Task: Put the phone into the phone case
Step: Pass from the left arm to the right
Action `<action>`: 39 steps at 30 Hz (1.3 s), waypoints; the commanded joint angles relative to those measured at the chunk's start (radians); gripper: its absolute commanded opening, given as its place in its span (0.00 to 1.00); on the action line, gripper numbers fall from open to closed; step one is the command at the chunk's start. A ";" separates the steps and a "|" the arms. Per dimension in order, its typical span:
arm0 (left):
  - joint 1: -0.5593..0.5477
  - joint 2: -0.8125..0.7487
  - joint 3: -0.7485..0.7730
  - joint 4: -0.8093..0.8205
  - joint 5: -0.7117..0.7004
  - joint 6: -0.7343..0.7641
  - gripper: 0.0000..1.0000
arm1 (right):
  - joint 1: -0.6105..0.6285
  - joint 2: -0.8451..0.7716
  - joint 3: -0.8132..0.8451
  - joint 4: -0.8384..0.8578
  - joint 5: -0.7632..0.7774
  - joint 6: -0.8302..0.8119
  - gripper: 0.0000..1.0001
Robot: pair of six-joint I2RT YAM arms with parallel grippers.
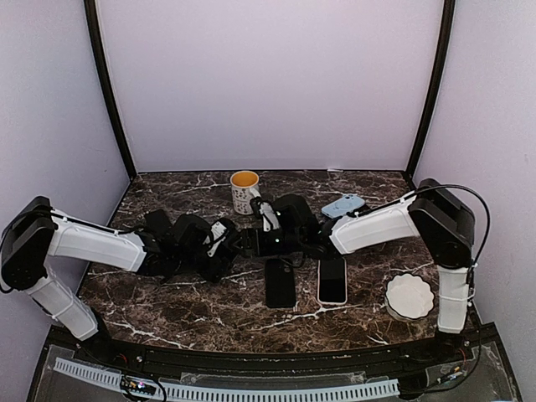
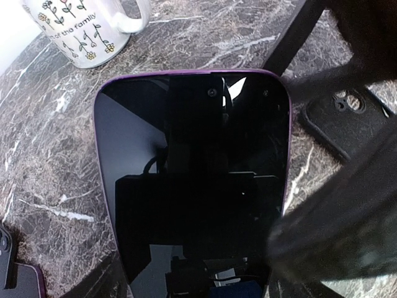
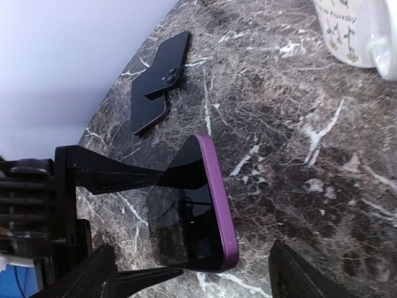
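Note:
Next, I take the phone's loose end (image 2: 193, 82) with my right gripper and lower it in, because my left gripper covers the phone's sides (image 2: 121, 254) where the case must fit.
The phone (image 2: 192, 174), purple-rimmed with a black screen, is held above the table with my left gripper (image 2: 198, 276) shut across its width. In the right wrist view the phone (image 3: 198, 211) hangs between the left gripper's black fingers (image 3: 111, 177). My right gripper (image 3: 192, 248) stands open round the phone's free end, its fingertips (image 3: 291, 273) apart from the rim. The black phone case (image 2: 347, 121) lies flat, just right of the phone. From above the case (image 1: 280, 283) lies just in front of where my left gripper (image 1: 228, 240) and right gripper (image 1: 258, 241) meet.
A flowered white mug (image 1: 244, 191) stands behind the grippers. A phone in a white case (image 1: 332, 279) lies beside the black case. A light blue case (image 1: 343, 205) and a white dish (image 1: 410, 296) are to the right. A dark phone (image 3: 158, 81) lies face down.

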 commanded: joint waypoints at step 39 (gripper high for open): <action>-0.046 -0.365 0.176 -0.156 0.821 0.001 0.80 | -0.082 -0.622 0.099 -0.677 -0.465 -0.694 0.00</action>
